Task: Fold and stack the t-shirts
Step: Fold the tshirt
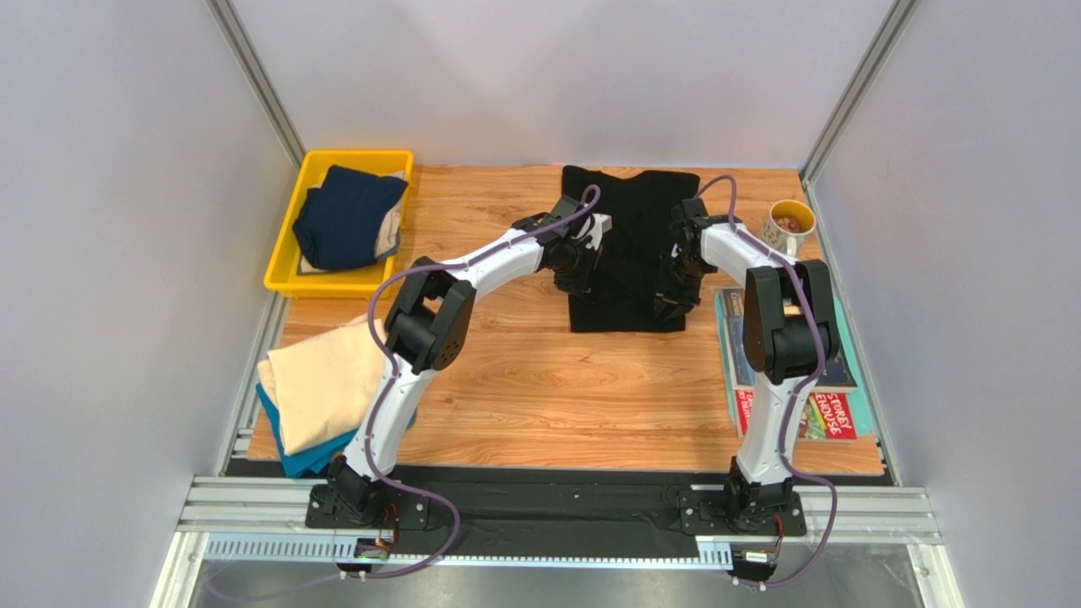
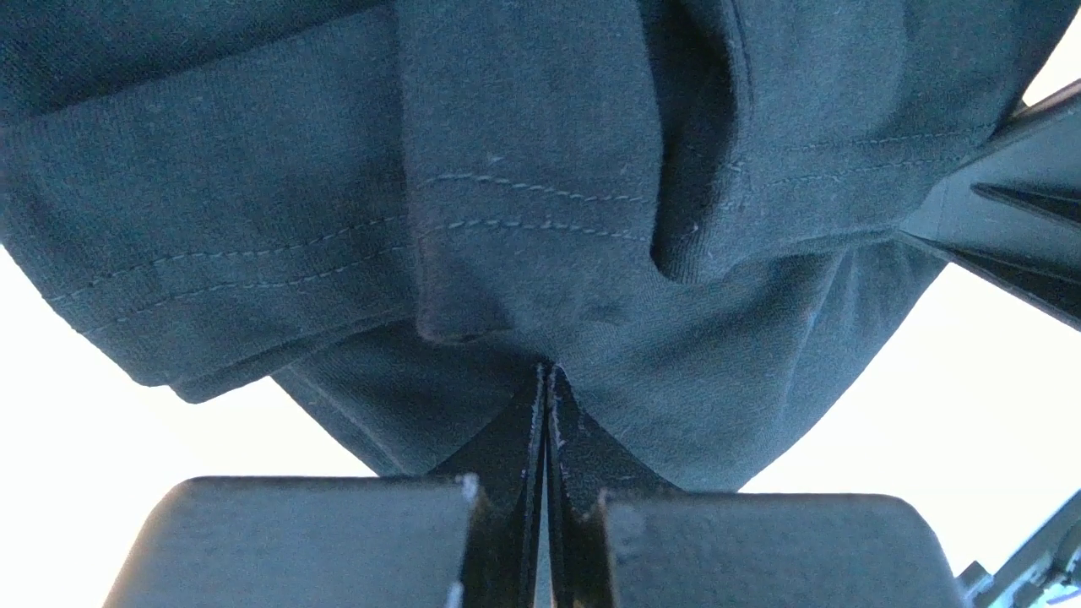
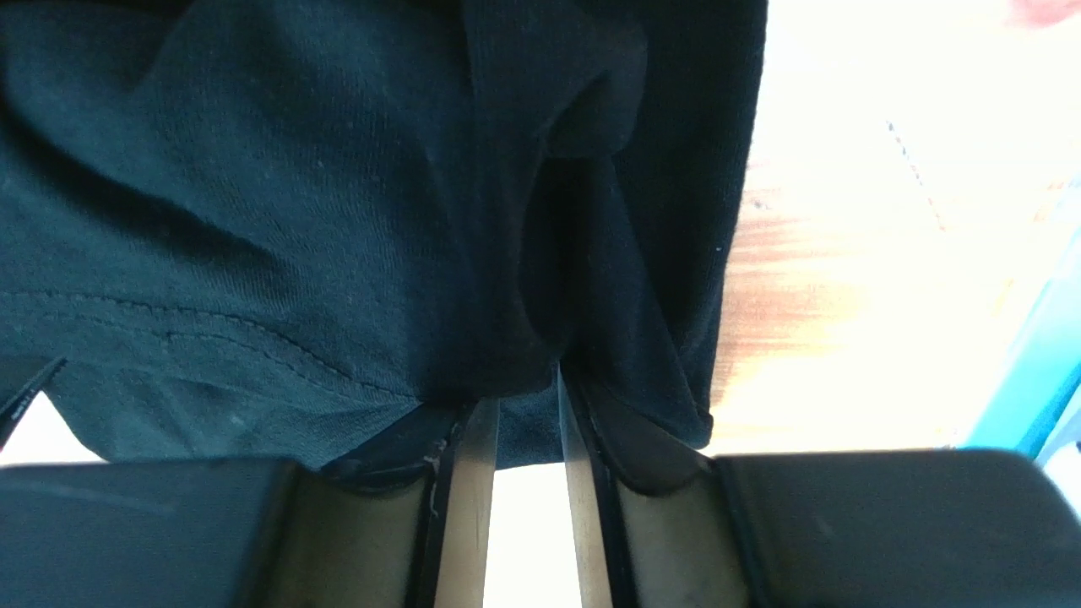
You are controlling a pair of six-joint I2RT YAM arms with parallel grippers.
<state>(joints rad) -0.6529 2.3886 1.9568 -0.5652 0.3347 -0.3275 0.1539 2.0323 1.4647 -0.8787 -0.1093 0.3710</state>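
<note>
The black t-shirt [image 1: 577,312] has both grippers on its opposite edges, so my left gripper keeps pulling it onto the open wood in front [image 1: 588,383] and lets go there.
The black t-shirt [image 1: 631,247] lies partly folded at the back middle of the table. My left gripper [image 1: 575,266] is at its left edge and my right gripper [image 1: 674,281] at its right edge. In the left wrist view the gripper [image 2: 547,380] is shut tight on a fold of the black cloth [image 2: 533,190], which lies on the table. In the right wrist view the gripper [image 3: 527,386] is closed on a thick bunch of the black cloth [image 3: 254,228]. The navy t-shirt [image 1: 345,215] lies in the bin. The cream t-shirt [image 1: 320,380] lies folded on the teal-blue one [image 1: 302,454] at the front left.
A yellow plastic bin [image 1: 289,253] stands at the back left. A mug [image 1: 788,228] stands at the back right. Colourful magazines [image 1: 831,412] lie along the right edge. Grey walls enclose the wooden table [image 1: 571,393].
</note>
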